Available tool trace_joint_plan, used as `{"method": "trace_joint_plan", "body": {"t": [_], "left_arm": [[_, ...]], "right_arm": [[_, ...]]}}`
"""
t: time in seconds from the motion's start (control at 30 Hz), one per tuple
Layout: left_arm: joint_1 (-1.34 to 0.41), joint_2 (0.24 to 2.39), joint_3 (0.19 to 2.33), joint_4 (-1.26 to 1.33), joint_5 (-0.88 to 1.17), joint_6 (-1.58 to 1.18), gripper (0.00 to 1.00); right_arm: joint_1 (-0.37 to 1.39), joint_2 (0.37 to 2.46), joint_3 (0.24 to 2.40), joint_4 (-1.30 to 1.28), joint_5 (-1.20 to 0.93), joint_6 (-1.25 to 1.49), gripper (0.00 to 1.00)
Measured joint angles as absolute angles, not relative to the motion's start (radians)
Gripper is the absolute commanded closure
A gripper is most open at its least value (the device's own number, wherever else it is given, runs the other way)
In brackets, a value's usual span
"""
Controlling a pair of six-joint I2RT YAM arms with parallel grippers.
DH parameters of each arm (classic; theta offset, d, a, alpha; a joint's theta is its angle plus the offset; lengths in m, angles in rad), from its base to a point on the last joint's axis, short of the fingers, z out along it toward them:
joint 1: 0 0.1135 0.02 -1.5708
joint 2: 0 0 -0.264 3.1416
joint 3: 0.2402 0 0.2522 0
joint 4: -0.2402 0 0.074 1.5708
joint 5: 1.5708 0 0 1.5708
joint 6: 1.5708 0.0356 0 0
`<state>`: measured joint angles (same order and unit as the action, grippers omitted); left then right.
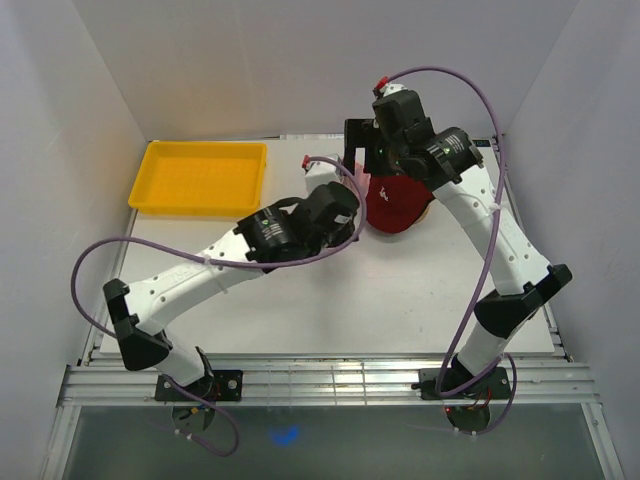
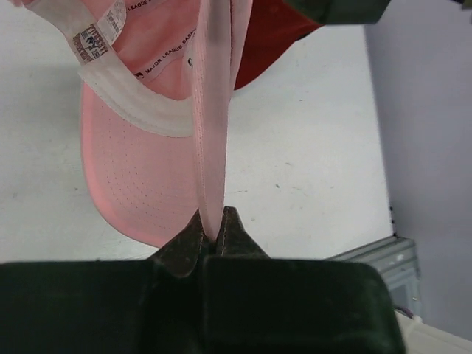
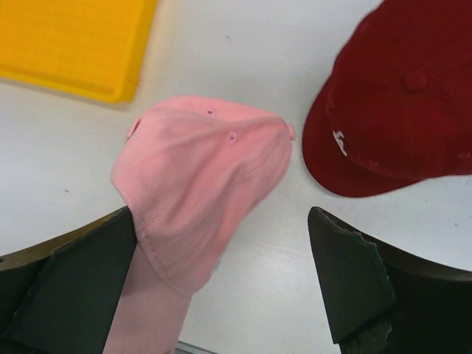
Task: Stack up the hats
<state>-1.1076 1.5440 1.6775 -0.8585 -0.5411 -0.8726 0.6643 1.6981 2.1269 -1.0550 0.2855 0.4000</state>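
Observation:
I should back clear my open right gripper, which blocks the pink hat's way (image 3: 203,166) onto the dark red hat (image 1: 398,206), before my left gripper lifts the pink hat across.
The pink hat (image 2: 140,162) hangs from my left gripper (image 2: 215,234), whose jaws are shut on an edge of its pink fabric. It is held above the table. In the right wrist view the pink hat (image 3: 206,177) is seen from above, its crown up, beside the dark red hat (image 3: 398,110), which lies on the table with a white logo. In the top view the red hat (image 1: 395,205) lies just right of my left gripper (image 1: 345,200). My right gripper (image 3: 221,280) is open above the pink hat; its left finger (image 3: 81,273) is beside the fabric. No black or green hat shows.
A yellow tray (image 1: 200,178) lies at the back left of the white table (image 1: 330,310), also in the right wrist view (image 3: 74,44). White walls close in the table on the left, back and right. A metal rail (image 1: 330,380) runs along the near edge.

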Motion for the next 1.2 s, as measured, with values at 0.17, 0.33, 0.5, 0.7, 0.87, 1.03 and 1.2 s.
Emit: {"method": "trace_joint_plan", "body": {"t": [0.17, 0.33, 0.5, 0.7, 0.87, 1.03, 1.2], "left_arm": [[-1.032, 1.435, 1.679, -0.801, -0.386, -0.846, 1.00], [-0.951, 1.369, 1.671, -0.685, -0.171, -0.843, 1.00], [-0.849, 1.376, 1.663, -0.539, 0.073, -0.876, 1.00], [-0.586, 1.446, 1.634, -0.245, 0.127, -1.067, 1.00], [-0.523, 1.576, 1.577, 0.029, 0.232, -1.227, 1.00], [-0.528, 1.737, 1.577, 0.223, 0.337, -1.347, 1.00], [-0.532, 1.840, 1.577, 0.425, 0.389, -1.457, 1.00]], "right_arm": [[0.656, 1.631, 2.138, -0.962, 0.230, 0.416, 0.06], [0.611, 1.519, 2.105, -0.877, 0.186, 0.447, 0.08], [0.515, 1.419, 2.048, -0.829, 0.151, 0.473, 0.11], [0.395, 1.248, 1.931, -0.893, 0.266, 0.465, 0.11], [0.388, 1.163, 1.900, -0.886, 0.282, 0.463, 0.11], [0.386, 1.160, 1.900, -0.879, 0.279, 0.460, 0.11], [0.386, 1.180, 1.871, -0.861, 0.259, 0.462, 0.11]]}}
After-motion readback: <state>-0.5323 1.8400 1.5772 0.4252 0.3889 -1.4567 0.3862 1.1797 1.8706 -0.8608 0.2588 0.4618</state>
